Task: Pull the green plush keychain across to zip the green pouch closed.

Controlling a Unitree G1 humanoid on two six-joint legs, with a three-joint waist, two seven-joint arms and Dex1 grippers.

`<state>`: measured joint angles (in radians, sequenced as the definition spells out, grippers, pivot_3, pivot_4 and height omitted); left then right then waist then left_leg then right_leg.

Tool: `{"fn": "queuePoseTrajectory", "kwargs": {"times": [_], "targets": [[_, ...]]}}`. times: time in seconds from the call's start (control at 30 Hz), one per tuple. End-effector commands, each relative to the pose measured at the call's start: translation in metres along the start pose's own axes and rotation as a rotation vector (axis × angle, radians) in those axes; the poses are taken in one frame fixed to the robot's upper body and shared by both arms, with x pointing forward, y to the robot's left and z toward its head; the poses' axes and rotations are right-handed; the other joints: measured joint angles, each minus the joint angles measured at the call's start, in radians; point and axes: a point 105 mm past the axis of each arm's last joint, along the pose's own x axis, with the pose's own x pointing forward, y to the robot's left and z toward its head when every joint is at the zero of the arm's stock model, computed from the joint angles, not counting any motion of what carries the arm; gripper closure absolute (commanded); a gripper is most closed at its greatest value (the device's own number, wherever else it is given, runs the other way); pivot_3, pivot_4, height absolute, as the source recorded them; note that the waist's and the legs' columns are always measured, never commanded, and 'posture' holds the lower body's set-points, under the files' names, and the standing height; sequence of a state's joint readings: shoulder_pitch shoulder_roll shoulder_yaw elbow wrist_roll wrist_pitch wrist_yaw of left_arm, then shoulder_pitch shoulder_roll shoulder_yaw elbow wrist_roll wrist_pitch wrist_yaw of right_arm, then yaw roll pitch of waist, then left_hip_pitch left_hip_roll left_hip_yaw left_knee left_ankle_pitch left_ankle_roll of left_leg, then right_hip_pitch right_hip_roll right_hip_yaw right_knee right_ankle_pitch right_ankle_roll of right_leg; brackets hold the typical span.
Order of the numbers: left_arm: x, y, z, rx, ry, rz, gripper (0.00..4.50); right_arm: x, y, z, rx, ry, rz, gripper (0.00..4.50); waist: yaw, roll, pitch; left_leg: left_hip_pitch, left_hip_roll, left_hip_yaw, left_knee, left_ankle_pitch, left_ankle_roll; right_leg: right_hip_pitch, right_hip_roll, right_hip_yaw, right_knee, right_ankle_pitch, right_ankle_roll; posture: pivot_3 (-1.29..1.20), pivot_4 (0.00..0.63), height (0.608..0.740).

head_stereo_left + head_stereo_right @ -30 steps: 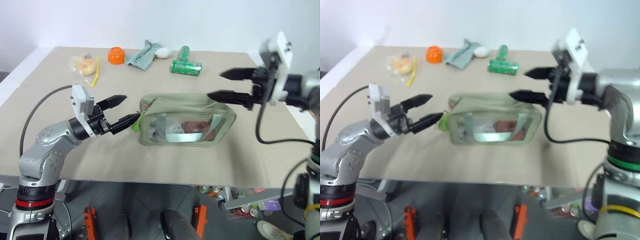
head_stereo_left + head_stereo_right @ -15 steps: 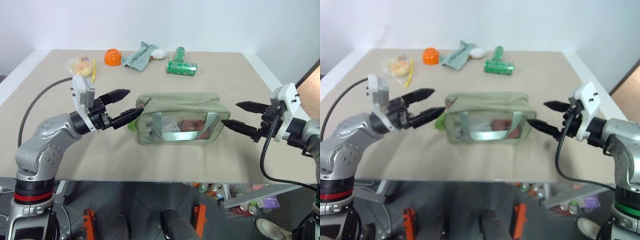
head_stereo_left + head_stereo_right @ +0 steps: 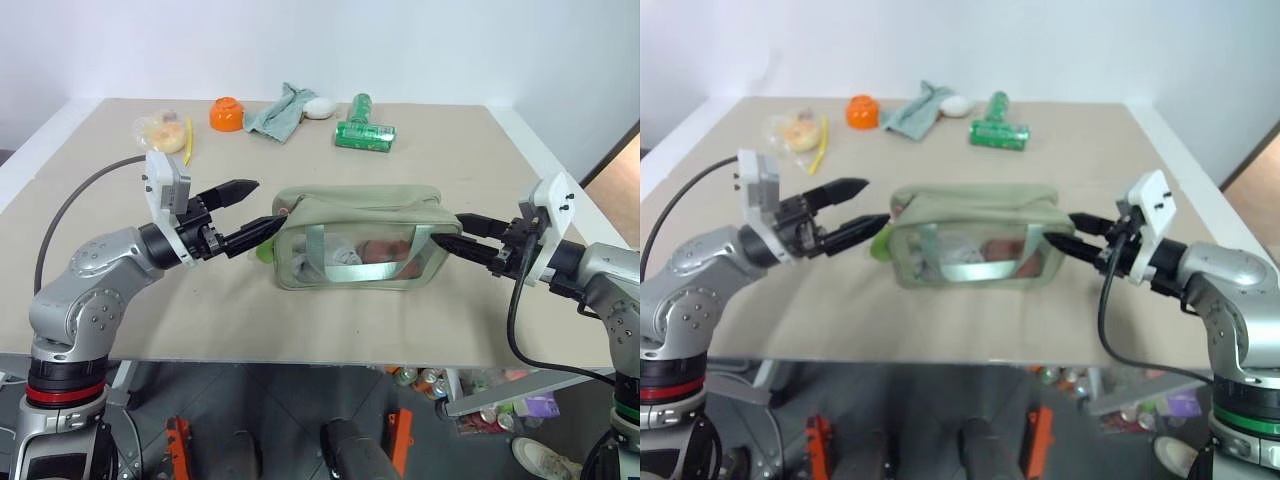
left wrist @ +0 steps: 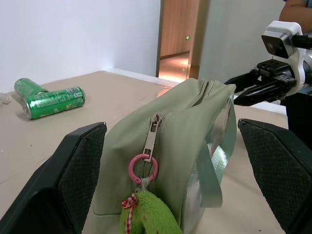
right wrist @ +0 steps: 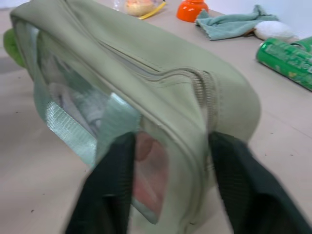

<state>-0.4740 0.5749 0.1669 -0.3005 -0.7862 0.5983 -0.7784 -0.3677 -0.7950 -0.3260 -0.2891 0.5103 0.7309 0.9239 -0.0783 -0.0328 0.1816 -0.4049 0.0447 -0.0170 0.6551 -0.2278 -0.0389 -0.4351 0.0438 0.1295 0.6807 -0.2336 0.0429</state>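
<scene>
The green pouch's top point(image 3: 350, 206) sags in soft creases, so I expect the fabric at its end point(image 4: 178, 148) to bunch up into a narrow fold when I squeeze it.
The green pouch point(image 3: 360, 207) lies in the middle of the table, clear panel toward me. Its zipper pull sits at the left end. A pink ring point(image 4: 143, 168) on that pull carries the green plush keychain point(image 4: 147, 218), which hangs down the pouch's left end point(image 3: 265, 252). My left gripper point(image 3: 268, 205) is open, level, with its fingertips just left of the pouch and above the keychain, touching neither. My right gripper point(image 3: 455, 232) is at the pouch's right end. Its fingers point(image 5: 113, 180) are closed in on both sides of that end, against the fabric.
Along the table's far side lie two green cans point(image 3: 365, 134), a teal cloth point(image 3: 280, 110), a white object point(image 3: 320, 107), an orange cup point(image 3: 227, 113) and a plastic bag of yellow items point(image 3: 163, 132). The table's front edge point(image 3: 320, 362) runs close below the pouch.
My right gripper has come down from above the pouch to its right end, and its fingers have narrowed onto that end. The left gripper has stayed in place, open.
</scene>
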Motion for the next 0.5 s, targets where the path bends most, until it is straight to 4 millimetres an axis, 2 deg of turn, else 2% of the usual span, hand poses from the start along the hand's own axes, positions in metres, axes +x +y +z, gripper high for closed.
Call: {"fn": "queuePoseTrajectory", "kwargs": {"times": [0.03,0.07,0.23,0.37,0.5], "targets": [[-0.009,0.003,0.011,0.036,-0.017,0.056,0.00,0.000,0.000,0.012,-0.054,-0.033,-0.002,3.91,-0.001,0.000,0.000,0.000,0.000,0.000,0.000,0.000,0.000,0.000,0.000,0.000,0.000,0.000,0.000,0.00,0.150,0.740],[-0.012,0.005,0.009,0.035,-0.015,0.083,0.00,0.000,-0.001,0.013,-0.064,-0.031,-0.007,4.20,-0.001,0.000,0.000,0.000,0.000,0.000,0.000,0.000,0.000,0.000,0.000,0.000,0.000,0.000,0.000,0.00,0.150,0.740],[-0.028,0.016,-0.013,-0.036,0.012,0.222,0.00,0.003,0.000,0.015,-0.081,-0.032,0.007,4.20,0.000,0.000,0.000,0.000,0.000,0.000,0.000,0.000,0.000,0.000,0.000,0.000,0.000,0.000,0.000,0.00,0.150,0.740],[-0.030,0.031,-0.025,-0.152,-0.018,0.355,0.00,0.005,0.001,0.014,-0.097,-0.019,0.028,4.20,0.003,0.000,0.000,0.000,0.000,0.000,0.000,0.000,0.000,0.001,0.000,0.000,0.000,0.000,0.000,0.00,0.150,0.740],[-0.024,0.037,-0.034,-0.228,-0.020,0.368,0.00,0.006,0.001,0.014,-0.115,-0.015,0.042,4.20,0.002,0.000,0.000,0.001,0.000,0.000,0.000,0.000,0.000,0.001,0.000,0.000,0.000,0.000,-0.001,0.00,0.150,0.740]]}}
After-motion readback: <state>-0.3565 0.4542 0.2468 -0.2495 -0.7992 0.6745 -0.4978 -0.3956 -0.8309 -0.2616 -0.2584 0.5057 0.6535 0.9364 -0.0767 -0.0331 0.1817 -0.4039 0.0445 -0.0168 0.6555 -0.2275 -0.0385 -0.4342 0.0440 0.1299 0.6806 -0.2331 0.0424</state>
